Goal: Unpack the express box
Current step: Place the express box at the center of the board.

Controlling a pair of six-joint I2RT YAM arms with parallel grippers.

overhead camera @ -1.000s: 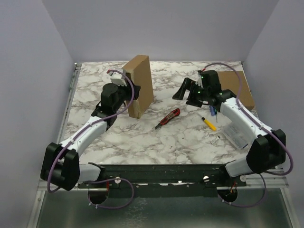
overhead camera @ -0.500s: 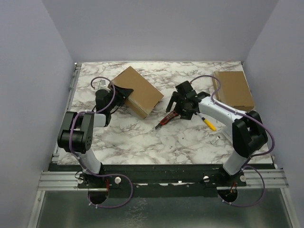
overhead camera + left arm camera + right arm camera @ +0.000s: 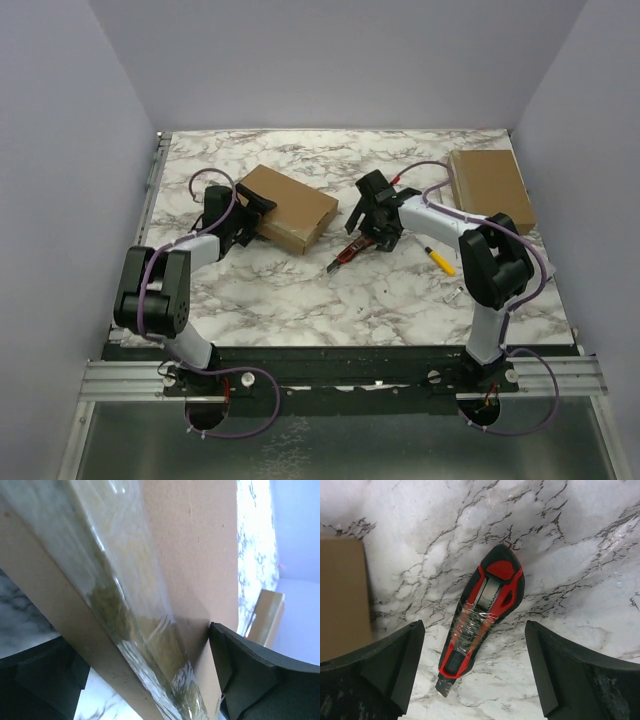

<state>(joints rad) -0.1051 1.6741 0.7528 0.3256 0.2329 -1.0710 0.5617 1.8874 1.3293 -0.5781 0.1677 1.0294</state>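
My left gripper is open around the box's taped seam [image 3: 131, 587] where the knife must cut. It should back away and go to the box's far end [image 3: 253, 174].
The brown cardboard express box [image 3: 288, 207] is tilted on the marble table with one edge still raised, left of centre. Its taped seam fills the left wrist view [image 3: 150, 605]. My left gripper [image 3: 250, 213] is open around the box's left edge, with one finger on each side [image 3: 260, 675]. A red and black utility knife [image 3: 352, 250] lies on the table right of the box, with its blade tip out. My right gripper [image 3: 372, 225] is open just above the knife [image 3: 482, 610], with its jaws on either side and not touching it.
A second flat cardboard piece [image 3: 490, 188] lies at the back right. A yellow-handled screwdriver [image 3: 437, 260] and a small metal part [image 3: 455, 294] lie right of the knife. The box's edge shows at the left of the right wrist view [image 3: 342, 595].
The box went from standing on edge to leaning over, not yet flat, and my left gripper opened. My right gripper moved left and down over the utility knife.
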